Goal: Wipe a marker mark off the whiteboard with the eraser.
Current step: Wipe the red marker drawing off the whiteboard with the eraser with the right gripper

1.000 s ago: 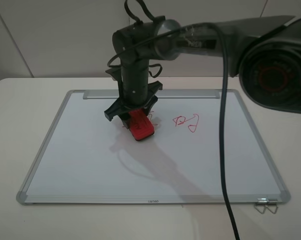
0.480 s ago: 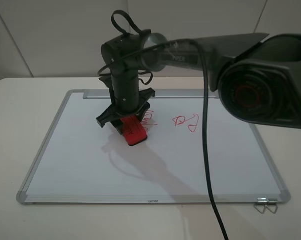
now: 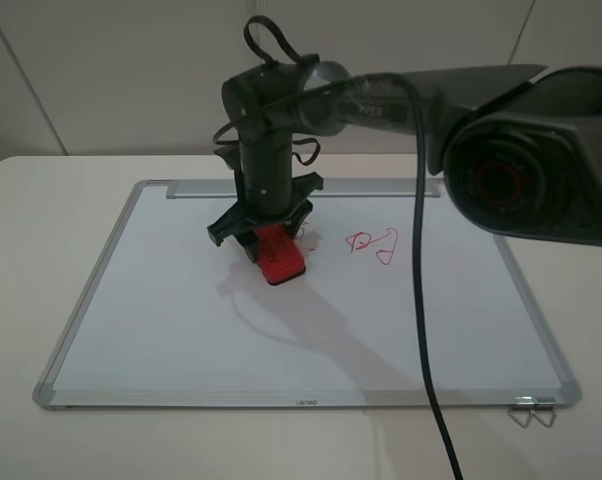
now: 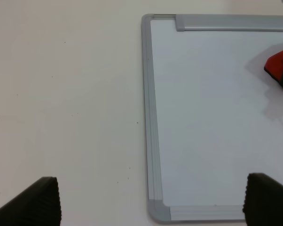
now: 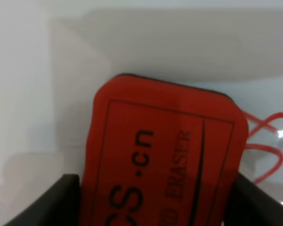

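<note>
Red strokes (image 5: 268, 141) show beyond the eraser's edge, so next I wipe back over them with the eraser in my right gripper, toward the second red scribble (image 3: 372, 243).
The whiteboard (image 3: 171, 320) lies flat on the table, and its near corner fills part of the left wrist view (image 4: 216, 117). My right gripper (image 3: 268, 236) reaches over the board's upper middle, shut on the red eraser (image 3: 278, 258), which is pressed onto the surface. In the right wrist view the eraser (image 5: 165, 160) sits between both dark fingers (image 5: 61, 200). Red strokes of the marker mark (image 3: 303, 238) peek out just right of the eraser (image 5: 268, 136); the rest is hidden under it. My left gripper (image 4: 153, 200) is open over the board's corner, holding nothing.
A second red scribble (image 3: 373, 245) of triangles and a loop lies right of the eraser. A silver strip (image 3: 311, 188) runs along the far edge. A metal clip (image 3: 533, 410) sits at the near right corner. The right arm's cable (image 3: 421, 300) hangs across the board.
The right gripper slid the eraser left and toward the near edge, then back to the right over the mark. The left gripper is seen only now.
</note>
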You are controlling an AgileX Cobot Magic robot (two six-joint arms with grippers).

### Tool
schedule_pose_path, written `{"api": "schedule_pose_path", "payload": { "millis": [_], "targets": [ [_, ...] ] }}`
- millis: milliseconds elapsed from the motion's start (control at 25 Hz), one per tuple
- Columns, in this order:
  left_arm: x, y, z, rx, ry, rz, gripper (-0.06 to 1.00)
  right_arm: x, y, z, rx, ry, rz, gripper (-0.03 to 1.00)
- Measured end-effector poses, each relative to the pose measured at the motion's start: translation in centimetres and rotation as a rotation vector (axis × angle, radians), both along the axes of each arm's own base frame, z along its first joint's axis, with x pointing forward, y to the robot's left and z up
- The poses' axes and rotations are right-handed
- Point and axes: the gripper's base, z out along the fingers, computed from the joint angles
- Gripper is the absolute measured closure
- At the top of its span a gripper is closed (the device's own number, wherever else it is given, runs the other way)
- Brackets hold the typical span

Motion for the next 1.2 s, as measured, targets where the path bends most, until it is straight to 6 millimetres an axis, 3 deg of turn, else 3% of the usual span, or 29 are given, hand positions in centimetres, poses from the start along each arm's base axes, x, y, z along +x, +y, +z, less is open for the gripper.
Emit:
{"api": "schedule_pose_path", "payload": {
  "millis": [400, 640, 840, 1200],
  "targets": [
    [0.0, 0.0, 0.0, 0.0, 0.0, 0.0, 0.17, 3.5, -4.9, 0.0, 0.009, -0.003, -0.123, 0.43],
    [0.0, 0.0, 0.0, 0.0, 0.0, 0.0, 0.17, 3.8, -5.3, 0.0, 0.018, 0.0, -0.136, 0.43],
    [0.0, 0.0, 0.0, 0.0, 0.0, 0.0, 0.17, 3.1, -3.9, -0.2, 0.017, -0.023, -0.093, 0.44],
    [0.0, 0.0, 0.0, 0.0, 0.0, 0.0, 0.17, -0.6, 1.7, -0.3, 0.054, -0.041, 0.037, 0.44]
  ]
}}
